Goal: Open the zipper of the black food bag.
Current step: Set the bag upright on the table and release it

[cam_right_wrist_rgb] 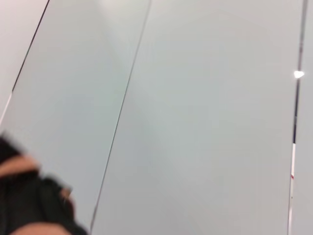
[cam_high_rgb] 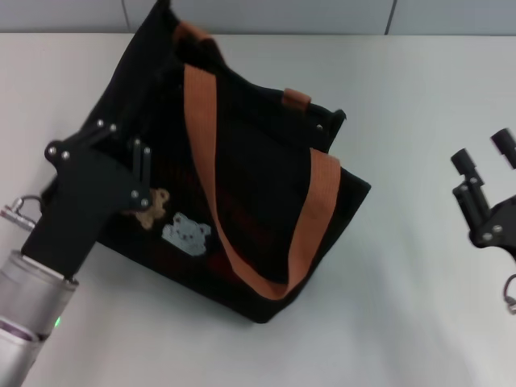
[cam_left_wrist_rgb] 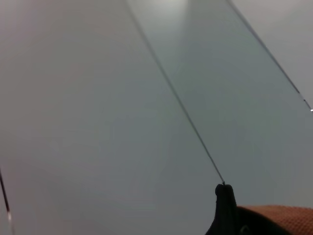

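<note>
Next, my left gripper pushes the black food bag (cam_high_rgb: 250, 177) toward the table's middle (cam_high_rgb: 371, 234) before backing away from it, because the bag is still off to the left side of the table.
The black food bag (cam_high_rgb: 258, 185) stands on the white table, with its orange-brown strap handles (cam_high_rgb: 205, 121) lying across its top and bear patches (cam_high_rgb: 185, 234) on the near side. My left gripper (cam_high_rgb: 142, 153) is at the bag's left end, its two thin fingers close together against the black fabric. I cannot tell whether anything is pinched between them. The zipper does not show against the dark cloth. My right gripper (cam_high_rgb: 484, 151) hangs open above the table, well to the right of the bag. A corner of the bag (cam_left_wrist_rgb: 225, 208) shows in the left wrist view.
White table (cam_high_rgb: 419, 306) stretches around the bag, with bare surface in front and to the right. A grey panelled wall (cam_high_rgb: 282, 14) runs along the far edge. The right wrist view holds a blurred bit of the bag (cam_right_wrist_rgb: 34, 210).
</note>
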Controlling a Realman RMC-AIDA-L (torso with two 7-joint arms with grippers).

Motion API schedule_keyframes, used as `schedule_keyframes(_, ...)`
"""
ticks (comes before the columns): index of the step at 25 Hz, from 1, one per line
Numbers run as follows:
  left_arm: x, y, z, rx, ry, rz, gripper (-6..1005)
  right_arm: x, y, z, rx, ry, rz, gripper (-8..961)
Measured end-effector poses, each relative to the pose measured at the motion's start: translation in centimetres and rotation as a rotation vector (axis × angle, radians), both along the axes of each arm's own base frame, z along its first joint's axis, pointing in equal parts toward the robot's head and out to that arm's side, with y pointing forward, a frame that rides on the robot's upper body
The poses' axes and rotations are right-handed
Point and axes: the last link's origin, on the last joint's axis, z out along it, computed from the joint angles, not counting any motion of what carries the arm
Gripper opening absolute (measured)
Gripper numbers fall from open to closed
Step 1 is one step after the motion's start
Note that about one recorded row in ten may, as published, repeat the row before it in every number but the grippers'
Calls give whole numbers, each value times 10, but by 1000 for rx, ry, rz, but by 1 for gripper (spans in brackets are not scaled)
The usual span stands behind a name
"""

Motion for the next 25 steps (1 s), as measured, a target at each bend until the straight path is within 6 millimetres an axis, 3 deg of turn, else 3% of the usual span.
schedule_keyframes(5,-5,-14,-16,-165,-77,46,86,6,5,20,-118,178,47,595)
schedule_keyframes(10,7,-18,-41,-294,-75,49,86,8,9,34,-291,257,117,691)
schedule_keyframes(15,26,-3,-57,-382,-45,5,87,11,-1,47,-349,246,176,787)
schedule_keyframes(18,29,2,-56,-401,-54,-10,87,15,-8,58,-400,233,202,812)
schedule_keyframes(23,21,1,-37,-334,-164,20,93,17,-11,68,-501,184,232,821)
schedule_keyframes(25,17,-1,-30,-323,-176,11,175,15,-11,69,-529,170,249,823)
